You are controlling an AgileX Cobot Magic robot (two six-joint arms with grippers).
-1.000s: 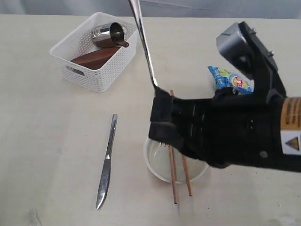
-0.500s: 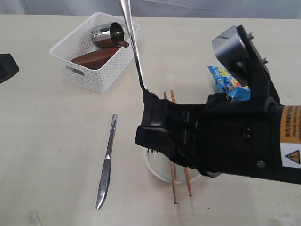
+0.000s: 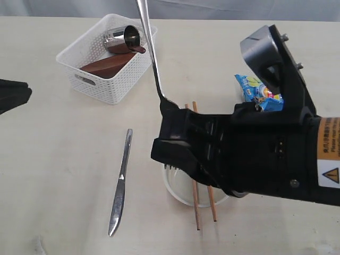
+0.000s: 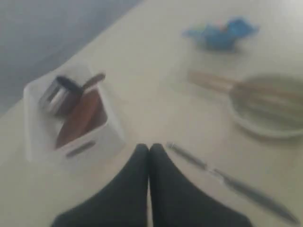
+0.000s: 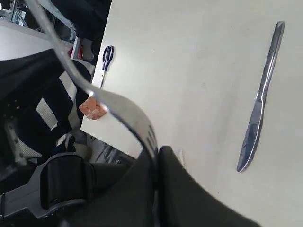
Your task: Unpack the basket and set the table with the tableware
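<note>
My left gripper needs to grab the steel fork's raised handle before I put the fork down, because my right gripper is holding the steel fork by its head.
My right gripper is shut on the head of the steel fork, whose handle rises steeply. It hangs over the cream bowl, which has two chopsticks lying across it. The knife lies on the table left of the bowl. The white basket at the back left holds the steel cup, the dark spoon and the brown saucer. My left gripper is shut and empty at the left edge.
A blue snack bag lies on the table behind my right arm. Scissors lie on the table just inside its edge. The blurred left wrist view shows the basket, knife and bowl.
My right gripper has carried the fork leftward over the bowl. The left gripper has come into view at the left edge and dropped a little.
</note>
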